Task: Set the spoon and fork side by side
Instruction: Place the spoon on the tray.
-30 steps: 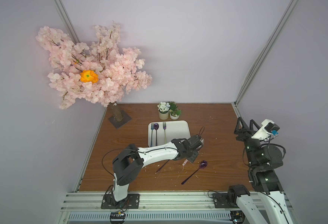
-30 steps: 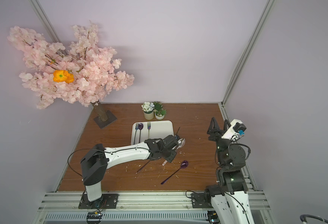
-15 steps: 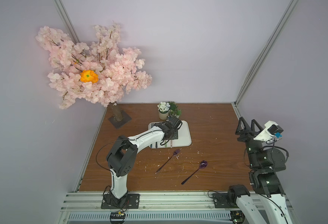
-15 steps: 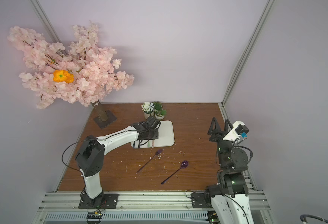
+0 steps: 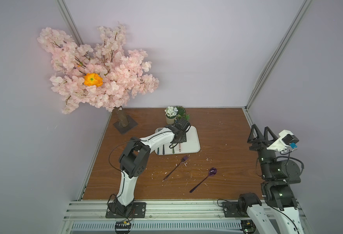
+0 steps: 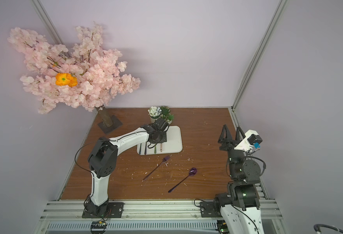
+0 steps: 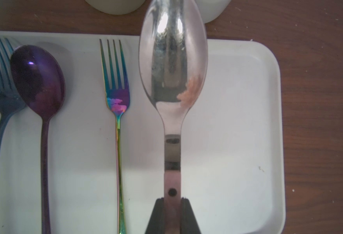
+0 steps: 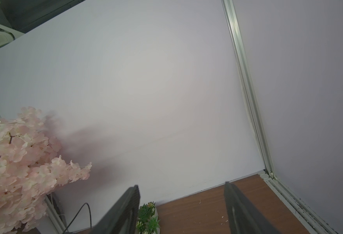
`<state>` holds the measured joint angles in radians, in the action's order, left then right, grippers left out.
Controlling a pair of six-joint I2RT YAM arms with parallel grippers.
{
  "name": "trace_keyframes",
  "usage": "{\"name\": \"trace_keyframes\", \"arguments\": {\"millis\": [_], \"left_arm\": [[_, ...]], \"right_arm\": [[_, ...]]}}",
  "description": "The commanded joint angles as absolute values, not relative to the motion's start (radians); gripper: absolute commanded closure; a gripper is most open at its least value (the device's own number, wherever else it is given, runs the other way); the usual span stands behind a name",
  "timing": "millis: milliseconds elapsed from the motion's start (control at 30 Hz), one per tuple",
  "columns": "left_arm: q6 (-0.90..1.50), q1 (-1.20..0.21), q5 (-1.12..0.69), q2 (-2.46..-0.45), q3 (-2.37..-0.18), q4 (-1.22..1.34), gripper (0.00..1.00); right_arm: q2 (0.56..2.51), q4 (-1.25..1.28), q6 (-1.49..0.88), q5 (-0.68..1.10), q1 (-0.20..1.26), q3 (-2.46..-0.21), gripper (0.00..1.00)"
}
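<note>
I keep lowering the silver spoon [image 7: 173,62] with my left gripper, as it hangs parallel to the rainbow fork, until it rests on the white tray [image 7: 147,156] next to that fork.
My left gripper [image 7: 172,199] is shut on the pinkish handle of a silver spoon [image 7: 172,60]. It holds the spoon over the white tray [image 7: 237,121], parallel to a rainbow fork [image 7: 117,95] that lies just beside it. The spoon's bowl reaches past the tray's far rim. In both top views the left gripper [image 5: 179,135] [image 6: 158,135] hangs over the tray [image 5: 194,141], with the spoon's handle end [image 5: 179,147] poking out below it. My right gripper [image 5: 261,132] [image 8: 181,185] is raised at the right edge, open and holding nothing.
A purple spoon [image 7: 38,81] and a blue fork [image 7: 1,81] lie on the tray's other side. On the wooden table are a purple fork [image 5: 176,167], a purple spoon [image 5: 204,179] and scattered crumbs. Two small plant pots [image 5: 172,115] stand behind the tray; a blossom tree [image 5: 97,71] stands at back left.
My left arm has swung from the table's middle back over the tray, carrying the silver spoon, and lined it up beside the rainbow fork. The right arm has shifted only slightly.
</note>
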<state>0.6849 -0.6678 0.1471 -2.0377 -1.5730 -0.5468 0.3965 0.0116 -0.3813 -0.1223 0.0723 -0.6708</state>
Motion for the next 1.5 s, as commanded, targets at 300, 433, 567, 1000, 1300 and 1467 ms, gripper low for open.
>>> {"name": "trace_keyframes", "arguments": {"millis": [300,433,567,1000,1300,1467], "left_arm": [[0.686,-0.635,0.144,-2.119,-1.627,-0.574,1.0],[0.681,-0.628,0.144,-2.135,-1.63,-0.574,1.0],[0.68,-0.624,0.14,-2.136,-1.625,-0.574,1.0],[0.677,-0.623,0.124,-2.146,-1.61,-0.574,0.89],[0.68,-0.623,0.126,-2.137,-1.598,-0.574,0.79],[0.678,-0.623,0.125,-2.133,-1.598,-0.574,0.75]], "right_arm": [[0.381,0.012,-0.365,-0.144,0.078,-0.657,0.3],[0.379,0.012,-0.364,-0.146,0.078,-0.653,0.3],[0.378,0.011,-0.362,-0.15,0.079,-0.651,0.3],[0.371,0.011,-0.358,-0.153,0.079,-0.646,0.3],[0.365,0.01,-0.358,-0.156,0.079,-0.643,0.3],[0.364,0.009,-0.358,-0.158,0.078,-0.642,0.3]]}}
